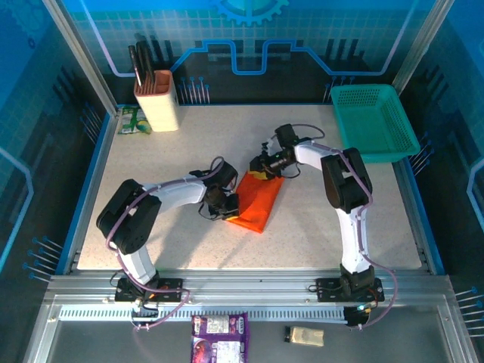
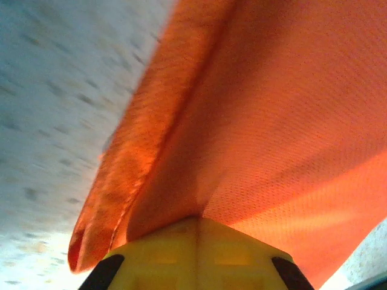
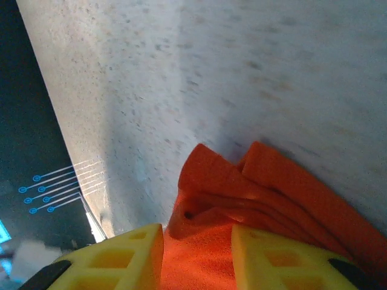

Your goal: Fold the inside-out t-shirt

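Observation:
The long side of the t-shirt (image 1: 273, 207) is slanting away from the near rail, so next my left gripper turns the bundle (image 1: 256, 199) around until it lies square to the rail.
The inside-out t-shirt (image 1: 257, 203) is a bright orange narrow bundle lying mid-table. My left gripper (image 1: 227, 206) sits at its left edge. In the left wrist view the yellow fingers (image 2: 163, 254) are pressed together, and my left gripper (image 2: 198, 221) is shut on a fold of the t-shirt (image 2: 266, 121), which rises from the pinch. My right gripper (image 1: 262, 168) is at the bundle's far end. In the right wrist view my right gripper (image 3: 197, 240) has its jaws apart, with rumpled layers of the t-shirt (image 3: 242, 187) lying between and beyond them on the table.
A teal mesh basket (image 1: 374, 121) stands at the table's far right corner. A beige holder with dark handles (image 1: 157, 100) and a green packet (image 1: 134, 119) are at the far left. Below the near rail lie a purple packet (image 1: 219, 333) and a small tan object (image 1: 305, 335).

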Controlling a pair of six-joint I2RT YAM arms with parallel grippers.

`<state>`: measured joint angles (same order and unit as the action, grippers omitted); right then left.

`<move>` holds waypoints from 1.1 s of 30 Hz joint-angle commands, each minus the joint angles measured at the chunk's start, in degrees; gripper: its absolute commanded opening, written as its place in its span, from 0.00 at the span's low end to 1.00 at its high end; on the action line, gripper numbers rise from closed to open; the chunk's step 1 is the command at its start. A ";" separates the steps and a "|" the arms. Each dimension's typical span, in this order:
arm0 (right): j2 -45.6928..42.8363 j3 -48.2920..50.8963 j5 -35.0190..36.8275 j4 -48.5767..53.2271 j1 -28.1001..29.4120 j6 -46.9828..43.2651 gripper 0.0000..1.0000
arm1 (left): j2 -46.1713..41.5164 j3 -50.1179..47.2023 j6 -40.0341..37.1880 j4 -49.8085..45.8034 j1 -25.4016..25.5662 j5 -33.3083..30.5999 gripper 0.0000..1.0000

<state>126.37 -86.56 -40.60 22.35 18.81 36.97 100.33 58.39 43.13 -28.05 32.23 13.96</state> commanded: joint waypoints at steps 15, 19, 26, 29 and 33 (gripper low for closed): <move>-21.60 16.69 4.74 3.77 1.48 -2.08 0.36 | -0.45 15.23 -12.10 -10.99 -5.36 0.45 0.04; -17.77 12.25 3.45 5.30 4.10 -4.04 0.36 | -0.34 12.53 -7.27 -8.95 1.23 1.77 0.03; -12.26 8.36 2.09 6.24 5.35 -5.40 0.36 | 2.03 10.06 -1.26 -3.17 7.16 1.35 0.03; -10.63 7.17 2.00 6.34 5.19 -5.33 0.36 | 2.55 12.30 -1.37 -2.36 7.09 -0.54 0.02; -9.65 7.06 3.30 6.80 4.72 -6.27 0.35 | 5.75 16.90 -2.83 -3.56 7.13 -1.93 0.01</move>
<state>115.66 -77.76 -37.45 27.46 23.70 32.42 104.03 71.75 40.45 -32.23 39.48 13.58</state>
